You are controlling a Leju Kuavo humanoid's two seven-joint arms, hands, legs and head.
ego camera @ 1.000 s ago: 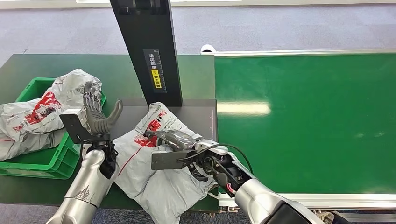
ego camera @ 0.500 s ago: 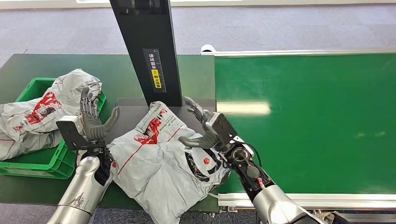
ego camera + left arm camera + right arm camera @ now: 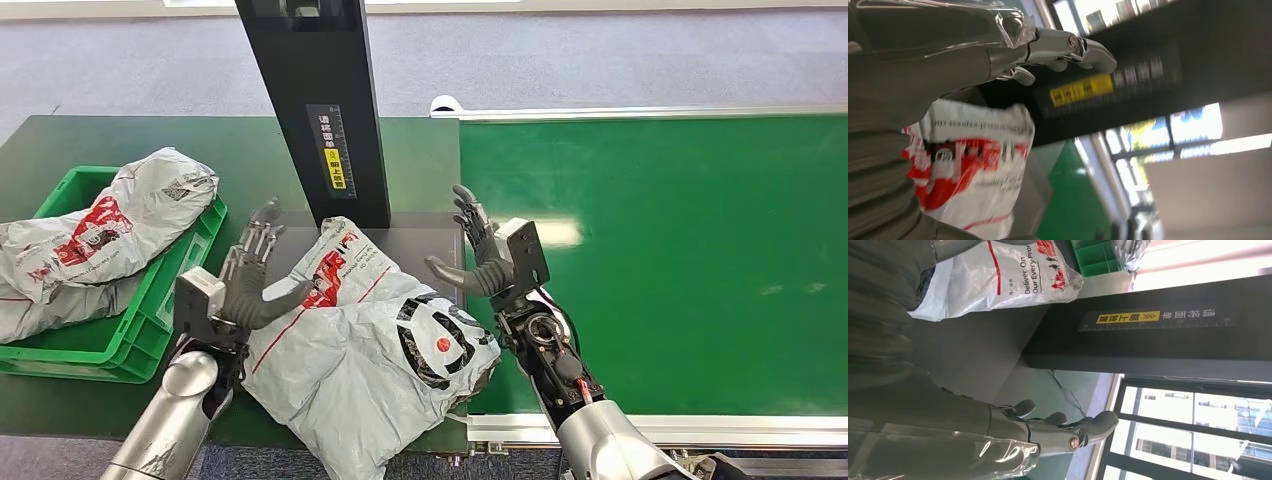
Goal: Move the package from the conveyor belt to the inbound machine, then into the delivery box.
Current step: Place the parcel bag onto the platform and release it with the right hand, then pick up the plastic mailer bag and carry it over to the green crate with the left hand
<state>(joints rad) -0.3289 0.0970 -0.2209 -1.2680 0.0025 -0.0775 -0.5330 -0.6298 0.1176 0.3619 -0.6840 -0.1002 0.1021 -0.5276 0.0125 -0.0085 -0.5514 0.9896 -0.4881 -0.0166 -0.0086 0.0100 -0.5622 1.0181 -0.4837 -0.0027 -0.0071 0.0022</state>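
Note:
Loose wrinkles (image 3: pixel 342 372) go down the plastic. The grey-white package (image 3: pixel 366 345) will therefore bunch up into folds in my left gripper when I lift it.
The grey-white package (image 3: pixel 360 345) with red print lies crumpled on the inbound machine's grey platform (image 3: pixel 425 245), under its black column (image 3: pixel 320 110). My left hand (image 3: pixel 245 285) hovers at the package's left edge, fingers spread and holding nothing, its thumb close to the bag. My right hand (image 3: pixel 485 255) is raised beside the package's right side, also spread and holding nothing. The left wrist view has the package (image 3: pixel 973 165) close behind the fingers (image 3: pixel 1068 45). The right wrist view looks past the fingers (image 3: pixel 1063 432) to the package (image 3: pixel 1013 275).
The green delivery box (image 3: pixel 110 345) stands at the left with other grey packages (image 3: pixel 100 225) piled in it. The green conveyor belt (image 3: pixel 650 260) stretches to the right, with its metal frame along the near edge. The dark green table surrounds the platform.
My right hand lifted off the package and swung up to its right side. My left hand moved from beside the green box toward the package's left edge.

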